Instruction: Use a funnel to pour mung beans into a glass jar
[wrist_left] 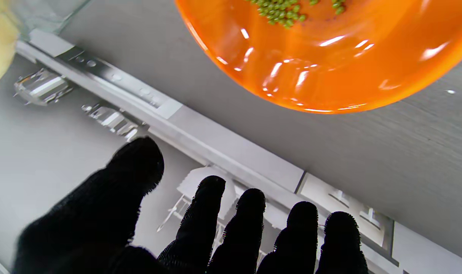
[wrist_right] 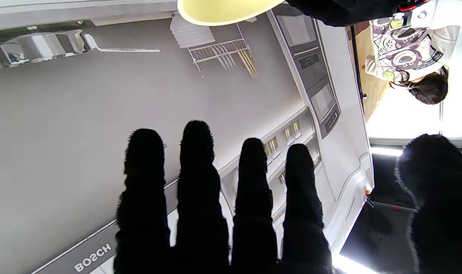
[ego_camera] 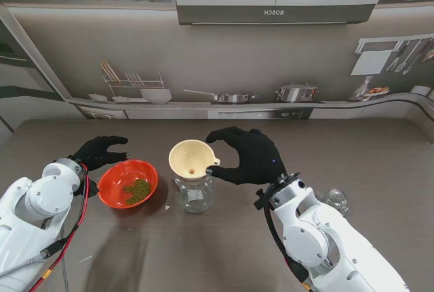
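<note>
The mung beans (ego_camera: 138, 191) lie in a loose heap between glossy sides (wrist_left: 302, 73), so I expect them to slide out all together and leave the bowl empty when I tip it.
A cream funnel (ego_camera: 192, 158) sits in the mouth of a clear glass jar (ego_camera: 194, 194) at the table's middle. To its left stands an orange-red bowl (ego_camera: 129, 183) holding a small heap of mung beans (ego_camera: 137, 189). My right hand (ego_camera: 247, 155) hovers just right of the funnel's rim tab, fingers spread and open, holding nothing. The right wrist view shows the funnel's rim (wrist_right: 223, 9) beyond the straight fingers (wrist_right: 196, 182). My left hand (ego_camera: 100, 151) is open beside the bowl's far left rim. The left wrist view shows the bowl (wrist_left: 330, 76) and beans (wrist_left: 288, 11) ahead of the fingers (wrist_left: 211, 213).
A small clear glass piece (ego_camera: 336, 199), perhaps the jar's lid, lies on the table to the right of my right arm. A printed kitchen backdrop (ego_camera: 224, 68) rises at the table's far edge. A person (wrist_right: 413, 49) stands off to one side in the right wrist view.
</note>
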Robot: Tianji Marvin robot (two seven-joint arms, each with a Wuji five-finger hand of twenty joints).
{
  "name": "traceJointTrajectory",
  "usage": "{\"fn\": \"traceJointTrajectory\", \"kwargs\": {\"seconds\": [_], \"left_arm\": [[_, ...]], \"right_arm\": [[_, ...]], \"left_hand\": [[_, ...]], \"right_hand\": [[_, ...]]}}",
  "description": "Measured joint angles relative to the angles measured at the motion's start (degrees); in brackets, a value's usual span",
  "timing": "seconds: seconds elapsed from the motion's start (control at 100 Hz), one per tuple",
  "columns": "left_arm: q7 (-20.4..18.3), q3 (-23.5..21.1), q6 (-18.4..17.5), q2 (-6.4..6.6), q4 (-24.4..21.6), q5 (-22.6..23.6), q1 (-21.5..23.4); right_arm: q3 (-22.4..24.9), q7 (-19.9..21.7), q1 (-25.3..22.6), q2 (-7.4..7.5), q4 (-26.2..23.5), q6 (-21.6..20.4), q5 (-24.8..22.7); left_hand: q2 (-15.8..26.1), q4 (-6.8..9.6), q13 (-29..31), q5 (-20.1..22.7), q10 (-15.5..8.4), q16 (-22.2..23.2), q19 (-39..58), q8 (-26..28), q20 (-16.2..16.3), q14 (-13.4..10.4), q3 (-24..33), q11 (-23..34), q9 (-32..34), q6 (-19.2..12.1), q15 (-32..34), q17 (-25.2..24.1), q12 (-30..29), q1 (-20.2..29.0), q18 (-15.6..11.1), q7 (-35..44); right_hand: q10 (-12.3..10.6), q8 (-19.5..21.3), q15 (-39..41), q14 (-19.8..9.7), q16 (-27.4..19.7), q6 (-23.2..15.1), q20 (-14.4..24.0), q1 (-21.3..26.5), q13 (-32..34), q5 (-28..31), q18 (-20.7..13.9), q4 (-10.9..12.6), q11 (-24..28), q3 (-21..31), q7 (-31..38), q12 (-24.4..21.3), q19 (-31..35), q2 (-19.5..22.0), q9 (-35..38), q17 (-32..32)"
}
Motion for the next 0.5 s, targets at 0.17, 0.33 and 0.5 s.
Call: {"fn": "traceJointTrajectory", "kwargs": {"seconds": [0.17, 0.33, 0.5], "left_arm": [[-0.6, 1.9, -0.7, 0.61, 4.1, 1.4, -2.6], [-0.7, 4.0, -0.7, 0.77, 7.6, 2.4, -4.9], [-2.1, 5.9, -0.7, 1.06, 10.5, 3.3, -7.2]], "right_arm": [[0.0, 0.2, 0.0, -0.03, 0.0, 0.1, 0.4], [0.1, 0.5, 0.0, -0.05, 0.0, 0.1, 0.8], [0.1, 0.8, -0.1, -0.05, 0.0, 0.0, 1.0]], "left_hand": [[-1.8, 0.00, -0.6, -1.1, -0.8, 0.0, 0.0, -0.3, 0.0, -1.3, 2.6, 0.0, -1.5, -0.1, 0.0, 0.0, 0.0, 0.0, -1.4, -0.4], [-4.2, 0.00, -0.6, -3.2, -1.3, 0.0, 0.0, -0.8, 0.0, -1.8, 4.1, 0.0, -1.6, -0.1, 0.0, -0.1, 0.0, 0.0, -2.2, -1.2], [-5.3, 0.00, -0.6, -3.7, -1.4, 0.0, 0.0, -0.9, 0.0, -2.3, 5.4, 0.2, -2.3, -0.1, 0.3, 0.1, 0.0, -0.1, -3.3, -1.2]], "right_hand": [[0.0, 0.0, 0.0, 0.0, 0.0, 0.0, 0.0, 0.0, 0.0, 0.6, 0.0, 0.0, 0.0, 0.0, 0.0, 0.0, 0.0, 0.0, 0.1, 0.0], [0.0, 0.0, 0.0, 0.0, 0.0, 0.1, 0.0, 0.0, 0.0, 0.6, 0.0, 0.0, 0.0, 0.6, 0.0, 0.0, 0.0, 0.0, 0.1, 0.0], [0.0, 0.0, 0.0, 0.0, 0.0, 0.2, 0.0, 0.0, 0.0, 0.6, 0.0, 0.0, 0.0, 0.7, 0.0, 0.0, 0.0, 0.0, 0.7, 0.0]]}}
